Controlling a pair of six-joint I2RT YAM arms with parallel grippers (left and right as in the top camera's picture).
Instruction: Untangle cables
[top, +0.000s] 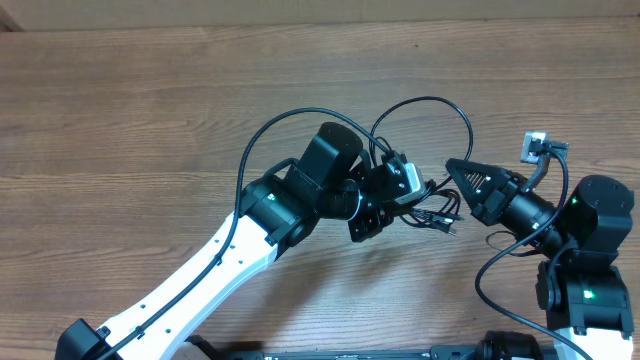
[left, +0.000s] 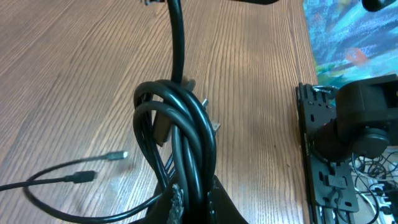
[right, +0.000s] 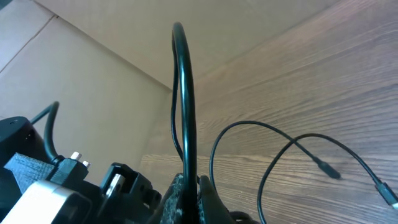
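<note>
My left gripper is pinching the knotted bundle shut and my right gripper is holding a single arching piece of cable (top: 436, 98), so my right gripper should take hold of the bundle's coils (top: 440, 204).
The cables (top: 436, 213) form a black tangle between my two grippers at the table's middle, with one loop (top: 428, 100) arching away from it. My left gripper (top: 404, 205) is shut on a knotted bundle of several strands (left: 180, 124), pinched between its fingertips (left: 194, 204). My right gripper (top: 453, 172) is shut on a single strand (right: 185, 93) that rises straight up out of its fingertips (right: 189, 190). Two loose plug ends (left: 115, 155) lie on the wood left of the bundle. Another thin strand with a plug end (right: 326, 168) lies on the table in the right wrist view.
Brown wooden tabletop (top: 150, 110) all around. A thicker black arm wire (top: 262, 135) loops over the left arm. A small white connector (top: 535, 146) sits by the right wrist. The right arm's base (left: 348, 124) stands at the table's edge.
</note>
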